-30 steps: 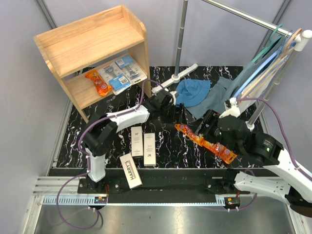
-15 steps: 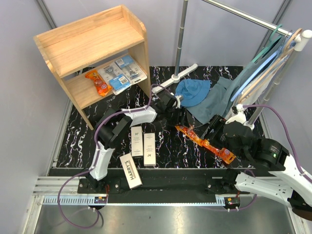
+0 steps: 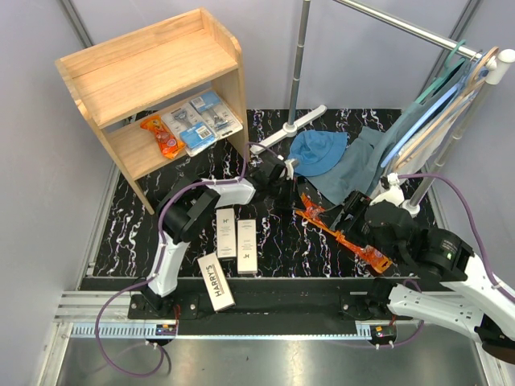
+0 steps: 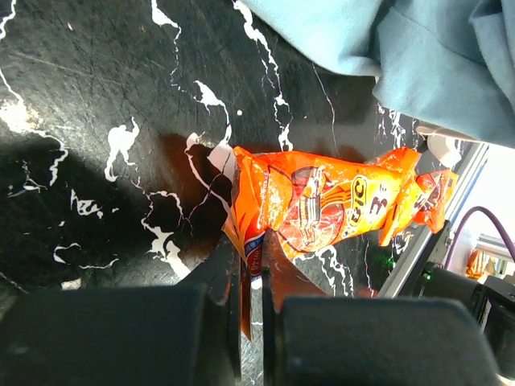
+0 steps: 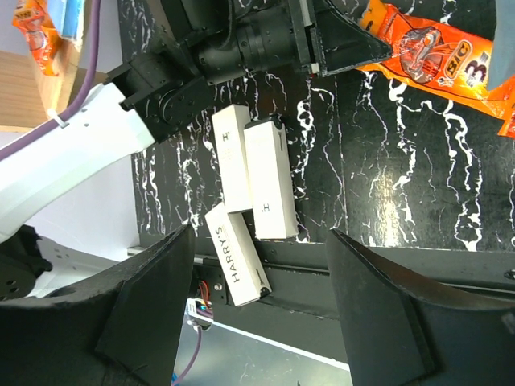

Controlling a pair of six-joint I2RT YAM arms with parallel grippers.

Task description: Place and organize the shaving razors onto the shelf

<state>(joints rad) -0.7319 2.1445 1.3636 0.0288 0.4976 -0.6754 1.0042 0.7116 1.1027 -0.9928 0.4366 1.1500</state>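
The orange pack's foil edge is pinched in my left gripper, so my right gripper should stay open, go on toward the pack's loose end and close there.
A shiny orange razor pack lies slantwise on the black marbled table. My left gripper is shut on that pack's left end, with the foil edge pinched between the jaws. Hovering over the pack's right part, my right gripper stands open with nothing between its fingers. Three white Harry's boxes rest near the front edge. The light-wood shelf stands at the back left; its lower level holds an orange pack and blue blister packs.
Blue cloths are spread behind the orange pack. A metal clothes rack pole rises at the back centre, its white foot on the table. Hangers with garments hang at the right.
My left gripper reached right to the orange pack and went from open to shut on its left end. The pack's end has shifted slightly. The right arm drifted a little.
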